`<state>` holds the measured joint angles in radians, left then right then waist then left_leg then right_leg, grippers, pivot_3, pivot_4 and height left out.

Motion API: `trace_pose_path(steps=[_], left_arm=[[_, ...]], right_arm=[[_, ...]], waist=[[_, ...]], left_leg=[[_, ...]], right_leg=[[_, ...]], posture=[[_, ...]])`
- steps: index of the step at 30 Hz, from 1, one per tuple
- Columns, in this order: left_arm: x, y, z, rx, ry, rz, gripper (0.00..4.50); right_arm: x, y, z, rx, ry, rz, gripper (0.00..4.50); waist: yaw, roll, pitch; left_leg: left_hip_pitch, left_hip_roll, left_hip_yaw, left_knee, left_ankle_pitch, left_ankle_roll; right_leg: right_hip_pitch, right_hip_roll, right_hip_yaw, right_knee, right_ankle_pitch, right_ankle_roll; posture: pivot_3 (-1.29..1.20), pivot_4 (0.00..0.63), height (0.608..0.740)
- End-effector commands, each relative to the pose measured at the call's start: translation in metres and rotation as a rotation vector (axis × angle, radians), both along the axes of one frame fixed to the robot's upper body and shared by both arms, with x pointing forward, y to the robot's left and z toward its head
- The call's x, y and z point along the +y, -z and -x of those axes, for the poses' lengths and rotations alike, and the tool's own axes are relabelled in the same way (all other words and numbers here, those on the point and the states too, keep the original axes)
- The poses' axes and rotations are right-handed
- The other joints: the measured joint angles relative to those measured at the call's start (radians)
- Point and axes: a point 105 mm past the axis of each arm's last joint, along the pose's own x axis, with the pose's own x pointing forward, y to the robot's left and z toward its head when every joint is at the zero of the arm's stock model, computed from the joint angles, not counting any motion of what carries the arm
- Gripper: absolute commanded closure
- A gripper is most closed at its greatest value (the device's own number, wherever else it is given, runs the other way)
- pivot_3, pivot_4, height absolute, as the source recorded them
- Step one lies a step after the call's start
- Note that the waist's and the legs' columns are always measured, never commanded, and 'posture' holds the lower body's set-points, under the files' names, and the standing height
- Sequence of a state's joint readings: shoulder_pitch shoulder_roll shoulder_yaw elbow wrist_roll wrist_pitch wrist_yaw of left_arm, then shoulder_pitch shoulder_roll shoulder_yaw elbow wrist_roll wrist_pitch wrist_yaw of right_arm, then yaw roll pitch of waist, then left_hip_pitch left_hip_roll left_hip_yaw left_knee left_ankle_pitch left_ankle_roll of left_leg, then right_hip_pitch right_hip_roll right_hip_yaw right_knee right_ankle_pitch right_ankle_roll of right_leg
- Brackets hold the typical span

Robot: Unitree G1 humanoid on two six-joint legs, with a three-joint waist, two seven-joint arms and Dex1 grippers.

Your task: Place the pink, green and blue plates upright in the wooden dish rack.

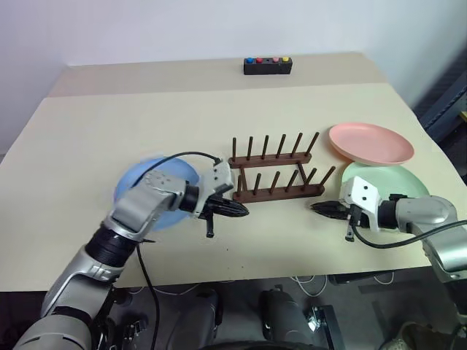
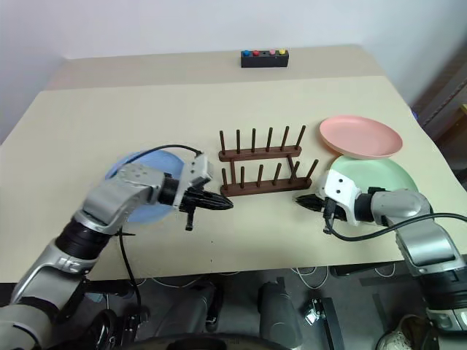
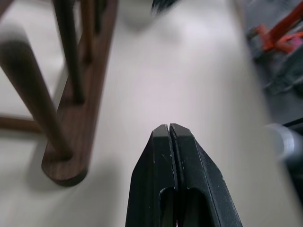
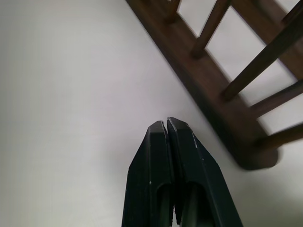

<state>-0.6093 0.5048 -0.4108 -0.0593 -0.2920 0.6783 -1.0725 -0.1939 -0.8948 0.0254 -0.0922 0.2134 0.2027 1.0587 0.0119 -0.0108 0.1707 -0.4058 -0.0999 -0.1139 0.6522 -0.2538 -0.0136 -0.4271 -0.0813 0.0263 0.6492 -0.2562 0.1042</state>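
My right gripper's shut fingers are by the dish rack's near bar point(image 1: 312, 191) with open space point(image 1: 268, 120) behind it. They should keep pushing until the bar lies next to the pink plate.
The wooden dish rack point(image 1: 275, 173) stands empty mid-table, its pegs upright. Left of it the blue plate point(image 1: 149, 193) lies flat, partly under my left arm. To the right lie the pink plate point(image 1: 371, 143) and, nearer, the green plate point(image 1: 387, 182), partly covered by my right wrist. My left gripper point(image 1: 242, 211) is shut and empty, its tip just off the rack's near left end point(image 3: 66, 165). Near the rack's near right end point(image 4: 251, 156), my right gripper point(image 1: 317, 208) is shut on nothing, hovering over bare table.
A small black box with coloured buttons point(image 1: 268, 66) sits at the table's far edge. Bare tabletop point(image 1: 277, 240) runs between the two grippers and the near edge. Cables hang below the front edge.
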Motion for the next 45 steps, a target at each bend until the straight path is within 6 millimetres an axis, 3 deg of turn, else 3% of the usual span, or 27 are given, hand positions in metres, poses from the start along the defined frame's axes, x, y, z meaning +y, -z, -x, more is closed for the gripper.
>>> trace_pose_path(steps=[1, 7, 9, 15, 23, 32, 45], left_arm=[[-0.01, 0.002, -0.013, -0.148, -0.003, -0.069, 4.5], [-0.02, 0.008, -0.04, -0.314, -0.069, -0.126, 4.5], [-0.019, 0.007, -0.049, -0.349, -0.092, -0.139, 4.5], [-0.008, 0.005, -0.077, -0.434, -0.181, -0.185, 4.5], [0.012, -0.007, -0.114, -0.537, -0.333, -0.208, 4.5], [0.01, -0.004, -0.117, -0.549, -0.36, -0.193, 4.5], [0.02, -0.004, -0.121, -0.562, -0.394, -0.2, 4.5]], right_arm=[[0.006, -0.002, -0.012, -0.072, -0.004, 0.026, 4.45], [0.009, 0.006, -0.034, -0.135, -0.021, 0.108, 4.45], [0.008, 0.004, -0.05, -0.174, 0.005, 0.125, 4.45], [0.006, -0.003, -0.085, -0.279, 0.049, 0.185, 4.45], [0.019, 0.002, -0.106, -0.334, 0.033, 0.211, 4.45], [0.025, -0.002, -0.124, -0.413, 0.06, 0.249, 4.45], [0.033, -0.01, -0.132, -0.476, 0.071, 0.229, 4.45]], waist=[[0.001, 0.0, 0.0], [0.001, 0.0, 0.0], [-0.001, 0.0, 0.0], [-0.002, 0.0, 0.0], [-0.011, 0.0, 0.0], [-0.025, 0.0, 0.0], [-0.03, 0.0, 0.0]], left_leg=[[0.0, 0.0, 0.0, 0.0, 0.0, 0.0], [-0.001, -0.001, 0.0, 0.001, 0.0, 0.0], [0.0, -0.001, 0.0, 0.001, 0.0, 0.0], [0.0, -0.001, 0.0, 0.001, 0.001, -0.001], [0.0, -0.001, 0.0, 0.001, 0.001, -0.001], [0.0, -0.002, 0.0, 0.001, 0.001, -0.001], [0.0, -0.002, 0.0, 0.0, 0.001, -0.002]], right_leg=[[0.0, 0.0, 0.0, 0.0, 0.0, 0.0], [0.0, 0.0, 0.0, 0.0, 0.0, 0.0], [0.0, 0.001, 0.0, 0.0, 0.0, 0.0], [0.0, 0.001, 0.0, 0.001, 0.0, 0.0], [0.0, 0.001, 0.0, 0.001, 0.0, 0.0], [-0.001, 0.001, 0.0, 0.002, 0.0, 0.0], [-0.001, 0.001, 0.0, 0.003, 0.0, 0.0]], posture=[[0.0, 0.15, 0.74], [0.0, 0.15, 0.74], [0.0, 0.15, 0.74], [0.0, 0.15, 0.74], [0.0, 0.15, 0.74], [0.0, 0.15, 0.74], [0.0, 0.15, 0.74]])
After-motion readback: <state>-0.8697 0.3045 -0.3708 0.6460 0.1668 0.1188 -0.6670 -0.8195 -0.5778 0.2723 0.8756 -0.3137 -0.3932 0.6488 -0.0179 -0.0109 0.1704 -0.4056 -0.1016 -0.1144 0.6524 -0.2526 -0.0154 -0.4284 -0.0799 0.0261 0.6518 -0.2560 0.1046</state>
